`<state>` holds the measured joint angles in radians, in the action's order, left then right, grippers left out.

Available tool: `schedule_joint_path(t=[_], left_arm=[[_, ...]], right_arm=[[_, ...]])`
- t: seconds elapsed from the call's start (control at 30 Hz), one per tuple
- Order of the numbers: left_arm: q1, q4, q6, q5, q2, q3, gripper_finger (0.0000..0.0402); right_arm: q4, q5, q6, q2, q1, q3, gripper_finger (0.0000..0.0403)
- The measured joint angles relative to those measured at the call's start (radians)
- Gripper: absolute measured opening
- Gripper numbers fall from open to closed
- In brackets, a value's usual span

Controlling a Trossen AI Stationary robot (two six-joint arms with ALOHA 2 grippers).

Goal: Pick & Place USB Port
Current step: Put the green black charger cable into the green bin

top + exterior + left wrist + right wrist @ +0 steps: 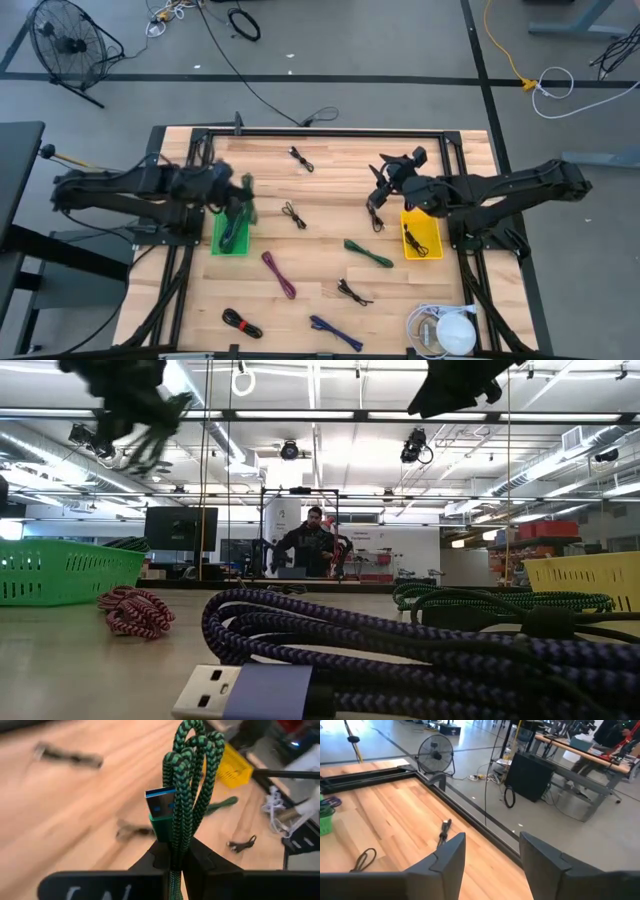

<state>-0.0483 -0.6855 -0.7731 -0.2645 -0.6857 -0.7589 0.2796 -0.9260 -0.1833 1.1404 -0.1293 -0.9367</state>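
The black cable at the table's far edge (301, 159) is far from the yellow basket (422, 236), so my left gripper should pick the cable up and pass it to my right gripper.
My left gripper (238, 200) hovers over the green basket (230, 236) at the table's left, shut on a coiled green-and-black braided USB cable (187, 785) whose blue-tongued plug (161, 806) faces the wrist camera. In the low view the coil dangles below that gripper (148, 440). My right gripper (383, 190) is open and holds nothing, raised near the yellow basket (421, 238), which contains a black cable. Its fingers (451, 854) point toward the table's far edge. Loose cables lie flat on the wood. My left gripper pinches the green cable's bundled loops (176, 851) between its two fingers (159, 860), several strands together, just below the plug's green housing. The coil is lifted clear of the table and hangs over the green basket.
Black cables (300, 158) (293, 214) (352, 292), a green cable (367, 252), a maroon one (279, 274), a red-black one (241, 323) and a purple-blue one (335, 332) lie scattered. A white object (447, 331) sits at the near right corner. A person (315, 545) stands far behind.
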Motion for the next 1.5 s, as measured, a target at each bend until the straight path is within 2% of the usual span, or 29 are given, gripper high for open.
schedule_joint_path(t=[0.3,0.57,0.7,1.03,1.4,1.5], left_arm=[[-0.182,-0.313,-0.380,-0.094,0.003,0.000,0.0023],[-0.250,-0.391,-0.507,-0.145,-0.075,0.000,0.0023],[-0.271,-0.433,-0.581,-0.120,-0.146,0.000,0.0023],[-0.288,-0.448,-0.631,-0.076,-0.288,0.000,0.0023],[-0.288,-0.452,-0.662,-0.048,-0.378,0.000,0.0023],[-0.288,-0.453,-0.677,-0.046,-0.402,0.000,0.0045]], right_arm=[[0.000,0.022,0.007,0.000,0.030,0.000,0.0176],[0.006,0.027,0.010,0.000,0.031,0.000,0.0176],[0.008,0.027,0.012,0.000,0.031,0.000,0.0176],[0.009,0.027,0.013,0.000,0.031,0.000,0.0176],[0.015,0.029,0.012,0.001,0.031,0.000,0.0176],[0.014,0.029,0.012,0.001,0.031,0.000,0.0176]])
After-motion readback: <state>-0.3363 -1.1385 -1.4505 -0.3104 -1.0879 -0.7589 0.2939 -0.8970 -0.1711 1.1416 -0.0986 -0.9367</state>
